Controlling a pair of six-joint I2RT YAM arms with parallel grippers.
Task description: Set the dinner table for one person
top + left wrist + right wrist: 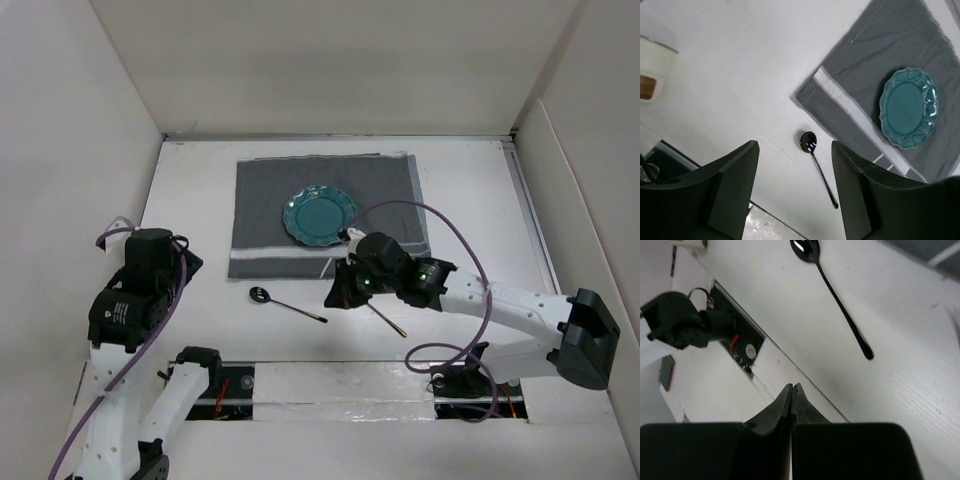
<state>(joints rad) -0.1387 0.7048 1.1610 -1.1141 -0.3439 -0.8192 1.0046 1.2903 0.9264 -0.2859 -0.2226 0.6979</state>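
My right gripper is far from the white and wood cup (654,70), so my left gripper should move the cup beside the spoon for my right gripper to take.
The white dinner table (200,190) holds a dark grey striped placemat (330,215) with a teal scalloped plate (319,216) on it. A black spoon (287,303) lies on the bare table in front of the mat, bowl to the left. My left gripper (190,265) hangs open and empty to the left of the spoon (817,165), which shows between its fingers (735,170) well below them. My right gripper (336,296) is shut with nothing in it (791,386), just right of the spoon's handle (840,305). A thin dark utensil (390,321) lies under the right wrist.
White walls box in the table on the left, back and right. A metal strip and a dark gap with wiring (330,385) run along the near edge. A white and wood object (652,70) stands at the far left. A purple cable (470,260) arcs over the right arm.
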